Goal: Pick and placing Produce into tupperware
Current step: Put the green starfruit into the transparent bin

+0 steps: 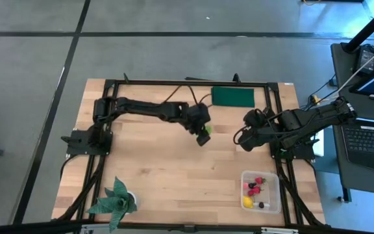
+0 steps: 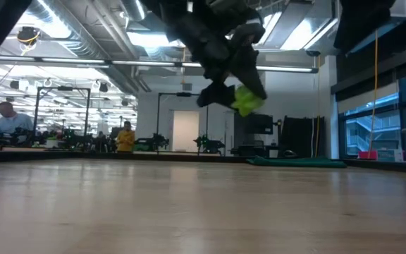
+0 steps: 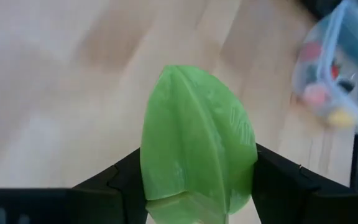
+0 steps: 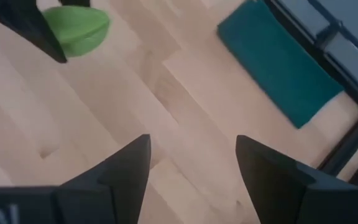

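The tupperware [image 1: 261, 192] is a long way from my left gripper, so my left gripper should put the green ridged fruit down on the wood [image 1: 213, 153] for my right gripper to pick up.
My left gripper [image 1: 204, 134] is over the table's middle, well above the wood, shut on the bright green ridged fruit [image 3: 194, 140], which also shows in the low view [image 2: 247, 99] and the right wrist view [image 4: 79, 28]. The clear tupperware [image 1: 271, 200] stands at the near right corner, with red berries [image 1: 256, 184], a yellow lemon-like piece [image 1: 247, 202] and a dark berry [image 1: 261, 205] inside. My right gripper [image 4: 191, 163] is open and empty at the right side of the table, to the right of the left gripper. My left gripper pinches the green ridged fruit by its two opposite sides [image 3: 151, 177] between its two fingers, near one end of the fruit. The fruit's pointed end sticks out past the fingertips. It is lifted clear of the table.
A flat dark green rectangle [image 1: 232, 96] lies at the far edge, a little right of centre. A leafy potted plant [image 1: 117, 200] stands at the near left. Bare wood lies between the left gripper and the tupperware.
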Robot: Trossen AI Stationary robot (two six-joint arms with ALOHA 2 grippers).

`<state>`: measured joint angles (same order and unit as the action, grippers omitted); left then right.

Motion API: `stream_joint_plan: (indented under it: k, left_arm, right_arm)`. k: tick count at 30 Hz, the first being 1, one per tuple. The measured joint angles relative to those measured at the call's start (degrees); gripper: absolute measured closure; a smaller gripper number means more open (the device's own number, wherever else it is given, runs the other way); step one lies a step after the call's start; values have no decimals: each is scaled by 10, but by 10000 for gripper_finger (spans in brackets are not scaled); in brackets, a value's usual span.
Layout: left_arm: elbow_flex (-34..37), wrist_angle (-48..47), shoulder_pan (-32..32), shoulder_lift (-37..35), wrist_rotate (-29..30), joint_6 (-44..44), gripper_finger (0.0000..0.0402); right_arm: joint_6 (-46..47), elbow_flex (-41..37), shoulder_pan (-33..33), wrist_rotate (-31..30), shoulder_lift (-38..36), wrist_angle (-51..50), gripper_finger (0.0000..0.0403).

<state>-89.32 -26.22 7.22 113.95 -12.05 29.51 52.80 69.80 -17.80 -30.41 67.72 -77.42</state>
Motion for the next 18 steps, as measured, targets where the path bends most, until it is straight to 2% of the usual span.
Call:
stream_joint_plan:
  k: [3,18]
  left_arm:
    - [-2,46,11,3,-2,-29,186]
    - [-1,85,-7,52,11,-72,186]
  right_arm:
    - [31,0,0,0,0,-7,164]
    - [72,0,0,-28,0,-4,164]
